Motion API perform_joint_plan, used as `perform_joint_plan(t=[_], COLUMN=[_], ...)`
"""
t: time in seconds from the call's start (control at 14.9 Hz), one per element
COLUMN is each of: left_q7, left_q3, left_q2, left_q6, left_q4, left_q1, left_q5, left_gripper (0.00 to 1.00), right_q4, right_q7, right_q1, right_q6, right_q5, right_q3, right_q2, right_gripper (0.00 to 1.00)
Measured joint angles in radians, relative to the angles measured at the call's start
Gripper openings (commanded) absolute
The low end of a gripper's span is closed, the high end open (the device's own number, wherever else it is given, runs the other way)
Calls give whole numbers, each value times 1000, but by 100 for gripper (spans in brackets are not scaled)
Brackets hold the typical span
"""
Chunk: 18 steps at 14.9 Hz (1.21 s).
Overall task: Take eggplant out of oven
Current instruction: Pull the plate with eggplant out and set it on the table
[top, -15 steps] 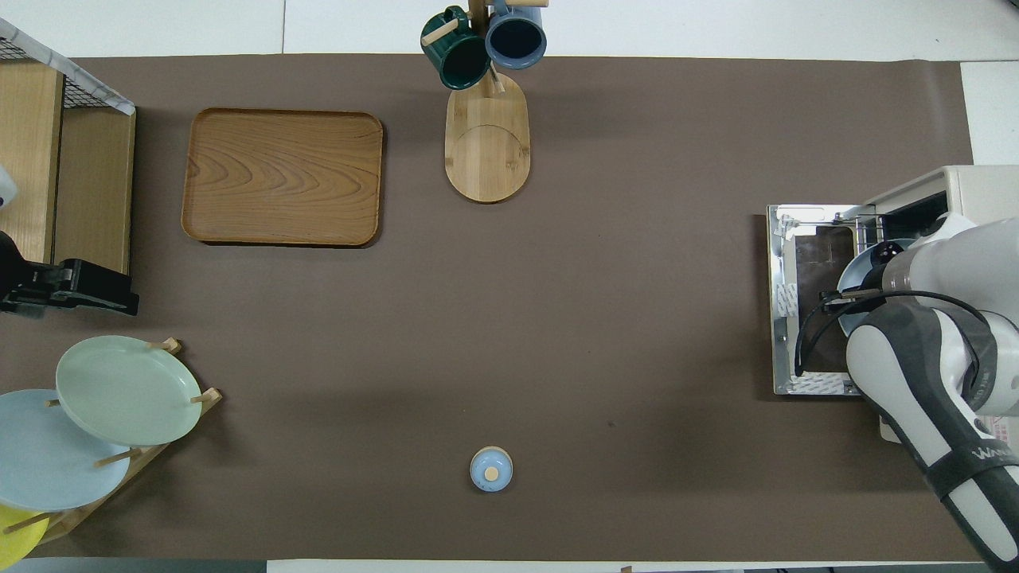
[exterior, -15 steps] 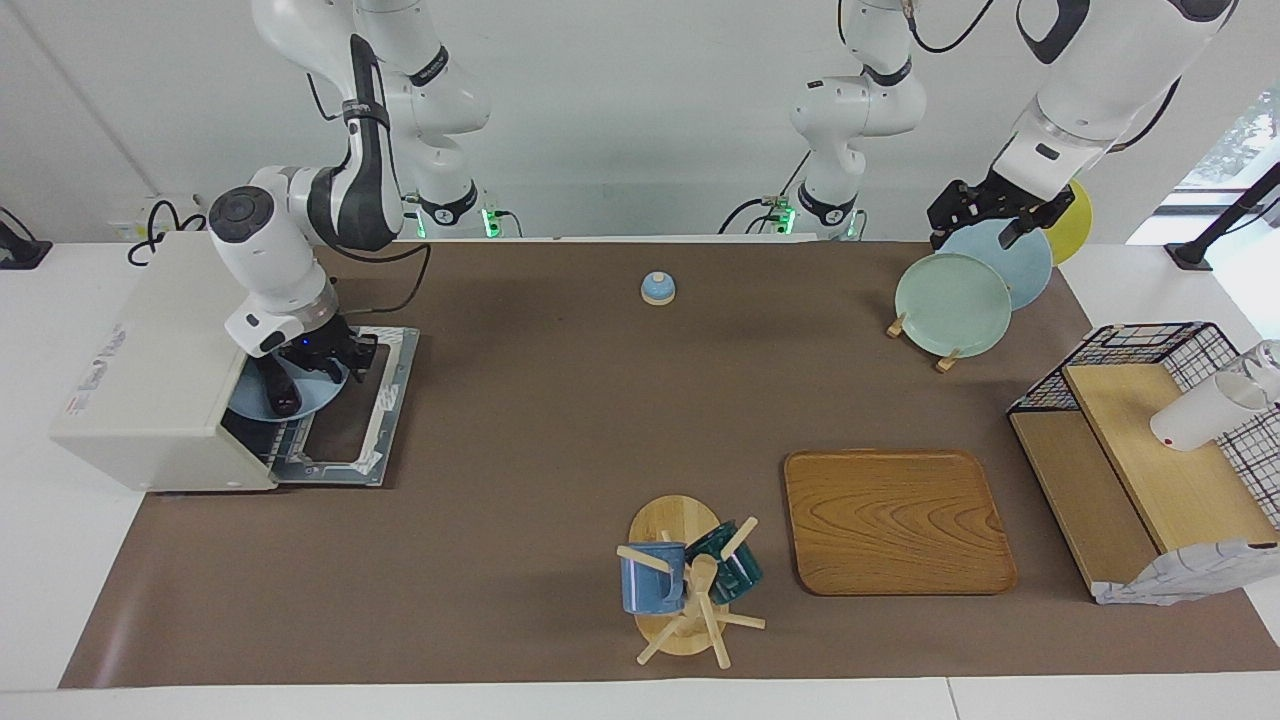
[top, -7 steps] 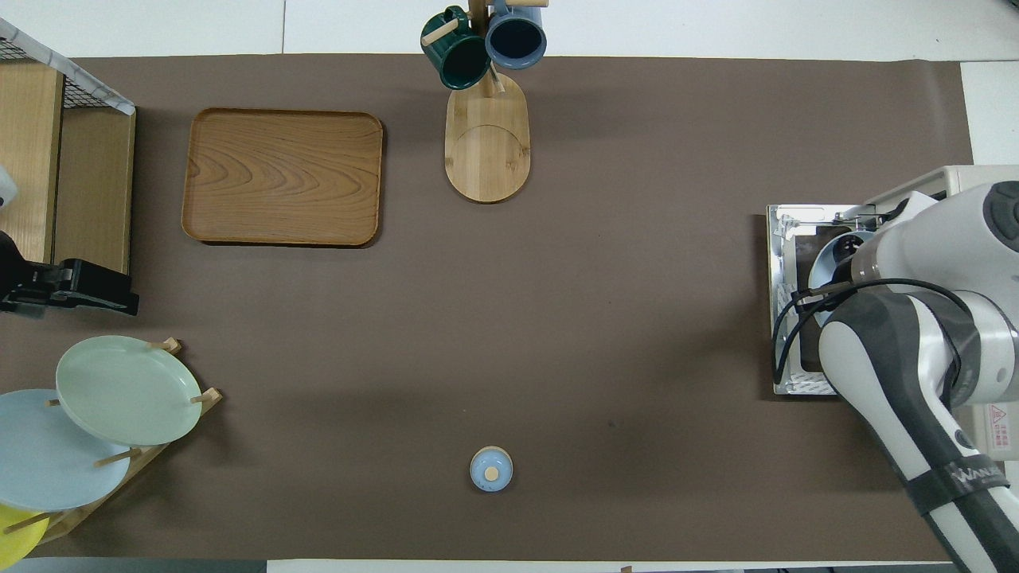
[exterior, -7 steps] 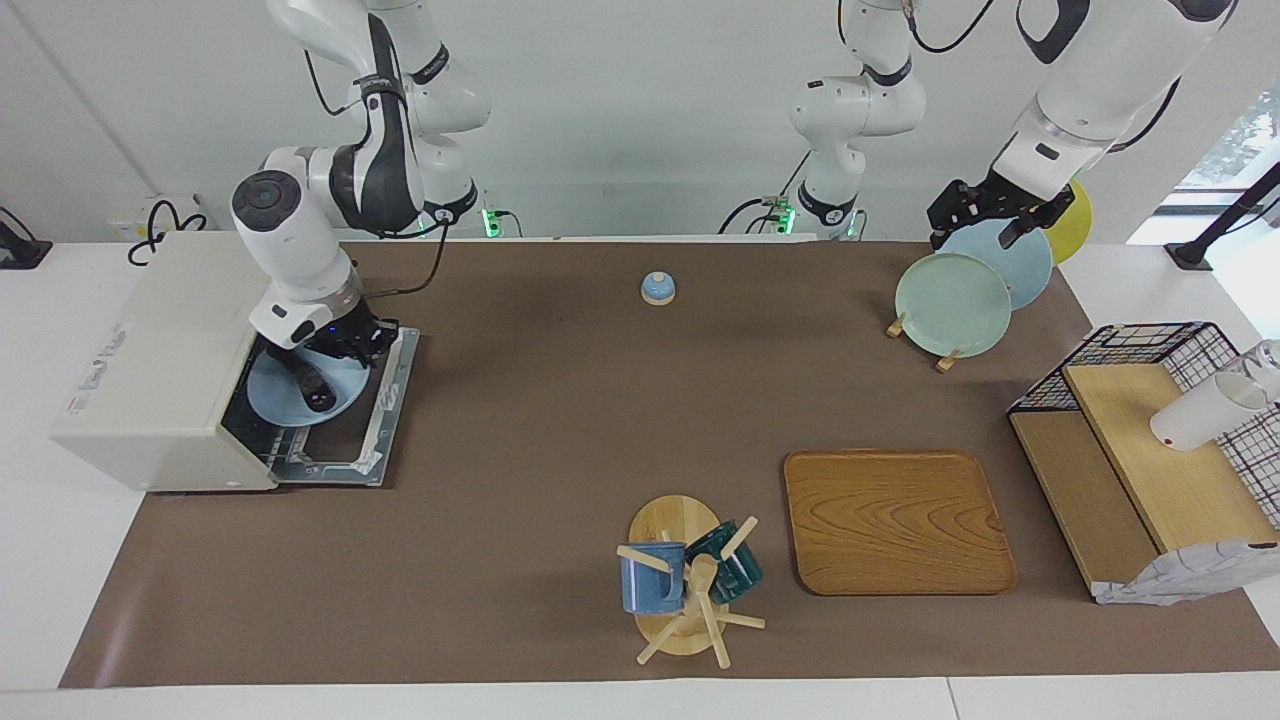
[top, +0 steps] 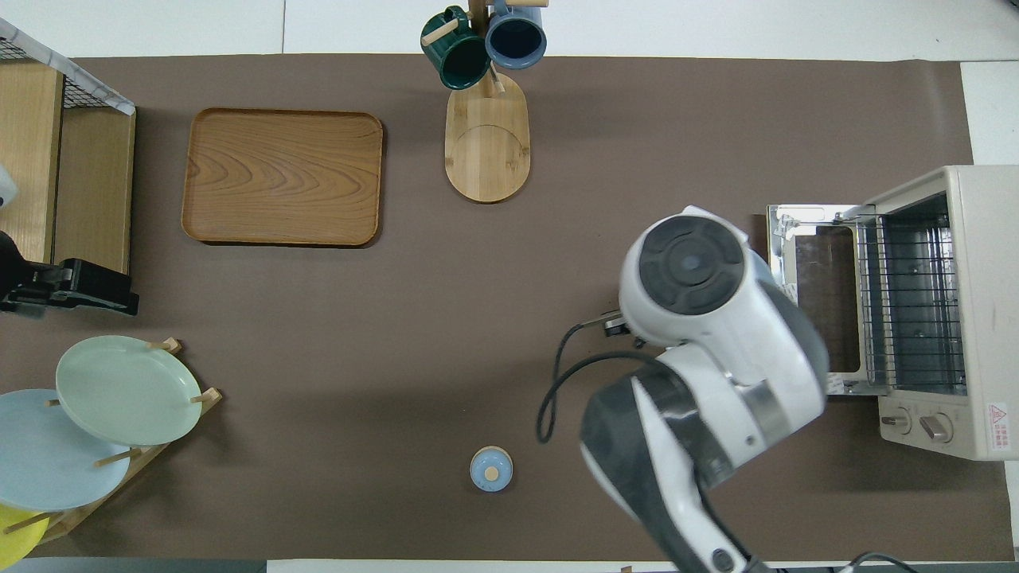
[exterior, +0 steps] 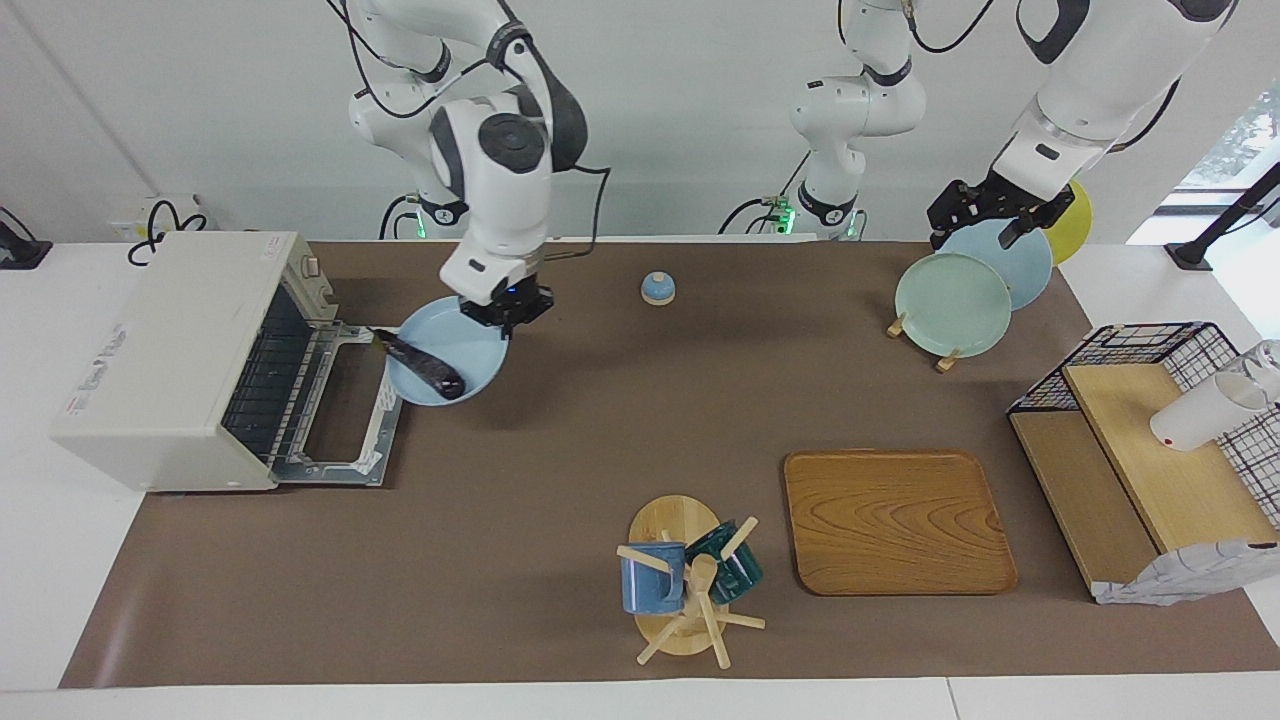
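Note:
The wire rack [top: 919, 304] sticks out over the dropped oven door [top: 872, 296], so the rack will slide back in when I push the door closed.
The off-white oven [exterior: 170, 350] stands at the right arm's end of the table with its door [exterior: 345, 420] dropped open; its wire rack is bare. It also shows in the overhead view [top: 979, 302]. My right gripper [exterior: 503, 305] is shut on the rim of a light blue plate [exterior: 465, 350] and holds it above the mat, beside the open door. The dark eggplant [exterior: 420, 362] lies on that plate. In the overhead view the right arm hides the plate and eggplant. My left gripper [exterior: 985, 215] waits, open, over the plate rack.
A plate rack [exterior: 955, 300] with several plates stands near the left arm. A small blue bell [exterior: 657, 288] sits near the robots. A wooden tray [exterior: 895, 520], a mug tree [exterior: 690, 585] and a wire-and-wood shelf [exterior: 1150, 440] stand farther from the robots.
My right gripper has drawn the plate with the eggplant out of the oven, lifted it and carried it past the open door toward the table's middle. The left arm has not moved.

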Motion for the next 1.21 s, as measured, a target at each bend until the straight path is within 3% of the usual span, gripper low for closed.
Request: perform_joint_plan(t=[0.13, 0.34, 0.47, 0.67, 0.87, 1.01, 1.08, 1.21], left_q7=[0, 0, 0, 0, 0, 0, 0, 0], left_q3=[0, 0, 0, 0, 0, 0, 0, 0], left_q2=[0, 0, 0, 0, 0, 0, 0, 0], left_q6=[0, 0, 0, 0, 0, 0, 0, 0], left_q4=[0, 0, 0, 0, 0, 0, 0, 0], left_q1=[0, 0, 0, 0, 0, 0, 0, 0], left_q5=[0, 0, 0, 0, 0, 0, 0, 0], left_gripper=[100, 100, 100, 100, 100, 100, 100, 100], right_q4=[54, 264, 367, 356, 339, 341, 342, 348], right_q7=[156, 353, 421, 466, 471, 475, 476, 476], right_q1=[96, 214, 241, 239, 246, 253, 255, 259], right_q6=[1, -46, -17, 161, 233, 266, 290, 313], right_q5=[0, 0, 7, 31, 41, 93, 120, 126], right_q3=[1, 1, 3, 5, 15, 16, 17, 18], right_q2=[72, 251, 355, 438, 459, 456, 455, 454], right_gripper=[0, 0, 0, 0, 0, 31, 39, 42])
